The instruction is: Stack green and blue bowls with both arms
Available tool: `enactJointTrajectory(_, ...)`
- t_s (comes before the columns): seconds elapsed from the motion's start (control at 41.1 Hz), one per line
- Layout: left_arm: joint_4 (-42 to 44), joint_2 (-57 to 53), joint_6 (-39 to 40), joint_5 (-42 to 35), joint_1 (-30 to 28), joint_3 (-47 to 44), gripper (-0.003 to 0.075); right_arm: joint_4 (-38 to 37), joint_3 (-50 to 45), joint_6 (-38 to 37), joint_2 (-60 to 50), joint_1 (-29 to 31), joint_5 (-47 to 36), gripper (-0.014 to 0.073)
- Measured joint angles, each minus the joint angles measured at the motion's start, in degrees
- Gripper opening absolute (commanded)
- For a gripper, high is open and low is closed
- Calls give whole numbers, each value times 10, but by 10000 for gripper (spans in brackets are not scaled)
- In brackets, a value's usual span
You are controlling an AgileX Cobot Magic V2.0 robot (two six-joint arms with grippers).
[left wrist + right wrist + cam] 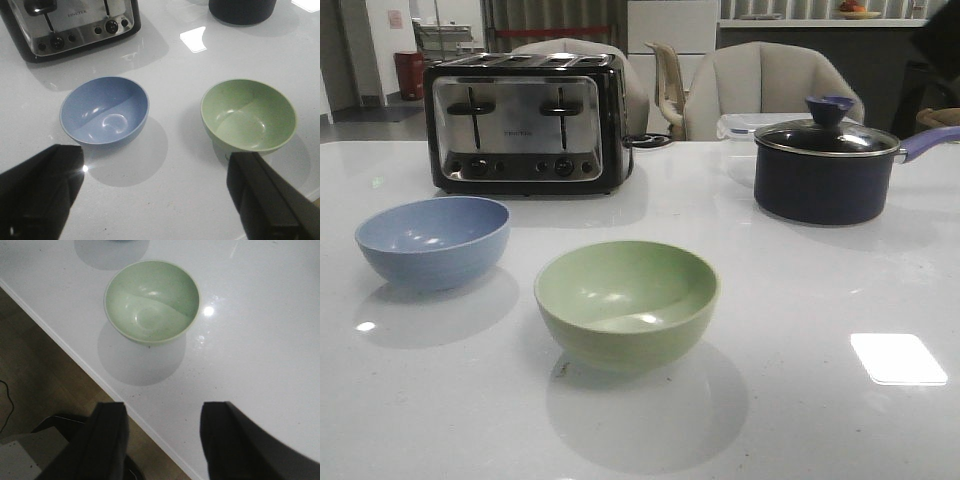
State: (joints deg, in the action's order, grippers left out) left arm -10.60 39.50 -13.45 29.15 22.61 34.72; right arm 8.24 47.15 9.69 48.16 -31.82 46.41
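Note:
Next, I lift the blue bowl (433,243) with my left gripper and put it inside the green bowl (627,295), because the blue bowl stands far from my right gripper, on my left gripper's side.
The pale green bowl (627,300) sits upright and empty near the middle of the white table, toward the front. The dusty blue bowl (433,240) stands apart from it at the left, also empty. Only a bit of my right arm shows in the front view, at the top right corner. In the left wrist view my left gripper (155,165) hangs open above bare table, short of the blue bowl (104,110) and the green bowl (248,116). My right gripper (162,412) is open over the table's front edge, a little short of the green bowl (152,300), with nothing between its fingers.
A black and chrome toaster (525,122) stands at the back left. A dark navy lidded saucepan (826,165) with a purple handle sits at the back right. Chairs stand behind the table. The table's front edge (65,342) drops to a wooden floor.

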Motion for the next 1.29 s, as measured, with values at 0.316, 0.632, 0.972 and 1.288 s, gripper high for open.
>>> enactJointTrajectory(0.316, 6, 0, 0, 0, 0, 0, 634, 0, -51, 0, -88, 0, -9, 442)
enactJointTrajectory(0.632, 84, 86, 62, 93, -36, 63, 634, 0, -51, 1, -88, 0, -9, 442)
enactJointTrajectory(0.972, 87, 330, 86, 133, -139, 202, 634, 0, -51, 1, -88, 0, -9, 442)
enactJointTrajectory(1.288, 77, 545, 88, 102, -154, 323, 634, 0, -51, 1, -88, 0, -9, 442)
